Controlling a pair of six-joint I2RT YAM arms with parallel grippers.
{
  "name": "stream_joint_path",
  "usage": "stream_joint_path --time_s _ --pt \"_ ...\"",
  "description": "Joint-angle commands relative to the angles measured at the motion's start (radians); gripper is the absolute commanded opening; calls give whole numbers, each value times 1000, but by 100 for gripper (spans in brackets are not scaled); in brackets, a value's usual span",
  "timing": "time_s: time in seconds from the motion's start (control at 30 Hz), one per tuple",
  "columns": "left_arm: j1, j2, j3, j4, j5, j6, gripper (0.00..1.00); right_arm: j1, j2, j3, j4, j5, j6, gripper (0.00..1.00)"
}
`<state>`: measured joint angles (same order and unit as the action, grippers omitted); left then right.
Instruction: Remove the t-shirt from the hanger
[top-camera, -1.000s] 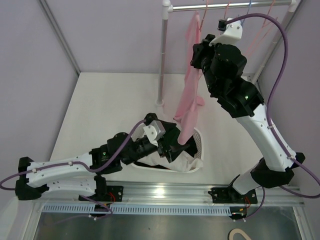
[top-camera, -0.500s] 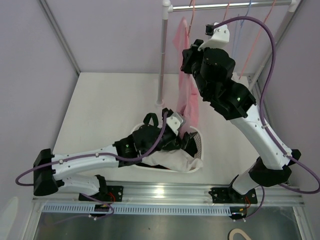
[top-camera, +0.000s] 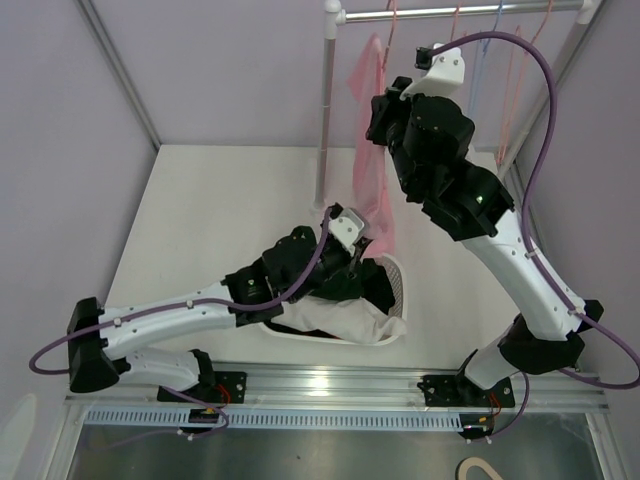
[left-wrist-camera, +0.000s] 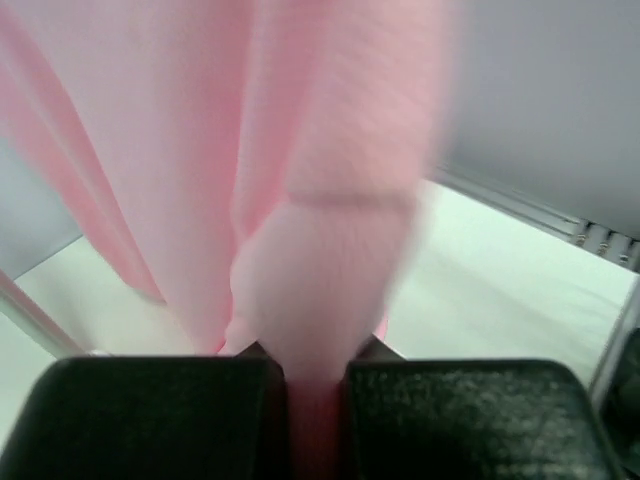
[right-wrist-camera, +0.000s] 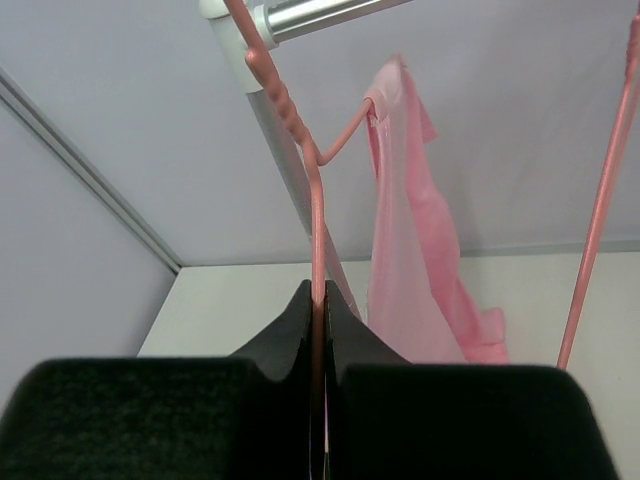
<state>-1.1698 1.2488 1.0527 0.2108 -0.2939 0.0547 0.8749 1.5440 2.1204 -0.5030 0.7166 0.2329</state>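
Note:
The t-shirt is still hanging over one hanger side (right-wrist-camera: 372, 106) above my left gripper. Next, my left gripper lifts the t-shirt's lower end (top-camera: 380, 238) and pulls it off the hanger.
A pink t-shirt (top-camera: 366, 165) hangs from a pink wire hanger (right-wrist-camera: 316, 200) held off the rail (right-wrist-camera: 310, 12) by my right gripper. In the right wrist view the t-shirt (right-wrist-camera: 410, 250) drapes off one hanger shoulder only. My right gripper (right-wrist-camera: 318, 300) is shut on the hanger's wire below the hook; from above it (top-camera: 380, 108) sits beside the shirt's upper part. My left gripper (top-camera: 362, 250) reaches up from over the basket and is shut on the shirt's lower end (left-wrist-camera: 330, 200), with pink cloth pinched between its black fingers (left-wrist-camera: 200, 410).
A white laundry basket (top-camera: 397, 275) with dark and white cloth (top-camera: 350, 322) sits under the left arm. The rack's upright pole (top-camera: 325, 110) stands just left of the shirt. Further empty hangers (top-camera: 505, 100) hang on the rail to the right.
My left gripper moved back and to the right to the shirt's lower end and closed on it. The right arm shifted the hanger and shirt a little to the left.

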Motion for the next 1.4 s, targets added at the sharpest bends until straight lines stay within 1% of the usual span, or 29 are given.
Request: stream_joint_path --time_s 0.0,0.07,0.2,0.23,0.3,0.37,0.4,0.43,0.5,0.53,0.63,0.67,0.73,0.8,0.83,0.87,0.9,0.93,0.97,1.03,1.07,1.1,1.13,1.17,1.2,1.23,1.27,1.3,1.37 --pt "-86 -107 4 -7 -46 39 1 -49 -4 52 63 15 -18 0" --pt "-149 -158 -9 -42 -79 42 1 -98 22 87 55 -20 0 0" --pt "-257 -225 -57 -48 -132 34 1 -169 67 131 78 -34 -6 0" --pt "-295 -250 -68 -38 -152 28 1 -184 83 153 72 -39 -3 0" --pt "-323 -262 -123 -19 -160 1 1 -229 139 243 37 -60 5 0" --pt "-346 -258 -166 8 -168 -42 1 -249 177 329 17 -69 3 0" --pt "-347 -253 -183 21 -157 -55 1 -255 204 348 11 -72 2 0" --pt "-347 -240 -227 56 -140 -93 1 -263 212 360 14 -75 -3 0" --pt "-347 -215 -256 100 -94 -160 1 -269 231 384 21 -78 -7 0" --pt "-347 -195 -288 146 -90 -179 1 -271 234 394 18 -83 -4 0" --pt "-347 -86 -283 185 -97 -216 1 -271 225 403 -14 -98 11 0" --pt "-344 -27 -263 193 -111 -199 1 -271 216 398 -31 -118 29 0" --pt "-337 23 -226 209 -138 -174 1 -266 174 365 -42 -129 45 0" --pt "-277 53 -186 214 -104 -165 1 -257 137 337 -75 -169 77 0" --pt "-213 55 -177 223 -52 -170 1 -249 95 301 -86 -178 86 0" --pt "-176 57 -136 220 -27 -174 1 -226 68 273 -98 -186 103 0" --pt "-142 61 -113 208 -7 -176 1 -214 39 239 -97 -190 108 0" --pt "-104 70 -85 150 11 -176 1 -202 9 201 -92 -193 111 0" --pt "-41 80 -15 118 10 -170 1 -189 -54 125 -89 -194 117 0" --pt "16 100 97 84 24 -155 1 -169 -111 58 -91 -221 147 0" --pt "66 109 127 49 32 -144 1 -166 -155 14 -110 -227 158 0" --pt "90 119 157 24 36 -144 1 -154 -177 -6 -123 -250 180 0" --pt "117 150 270 -5 50 -144 1 -148 -197 -28 -130 -261 187 0" --pt "163 171 312 -69 70 -147 1 -140 -217 -51 -144 -269 195 0" --pt "183 216 436 -95 79 -148 1 -128 -257 -101 -153 -287 216 0" --pt "223 244 484 -131 91 -154 1 -123 -275 -124 -170 -298 229 0" --pt "242 273 533 -202 113 -161 1 -119 -292 -146 -181 -302 243 0" --pt "254 299 617 -246 121 -164 1 -114 -320 -183 -189 -310 252 0" --pt "279 357 722 -292 147 -159 1 -99 -341 -207 -200 -315 260 0"
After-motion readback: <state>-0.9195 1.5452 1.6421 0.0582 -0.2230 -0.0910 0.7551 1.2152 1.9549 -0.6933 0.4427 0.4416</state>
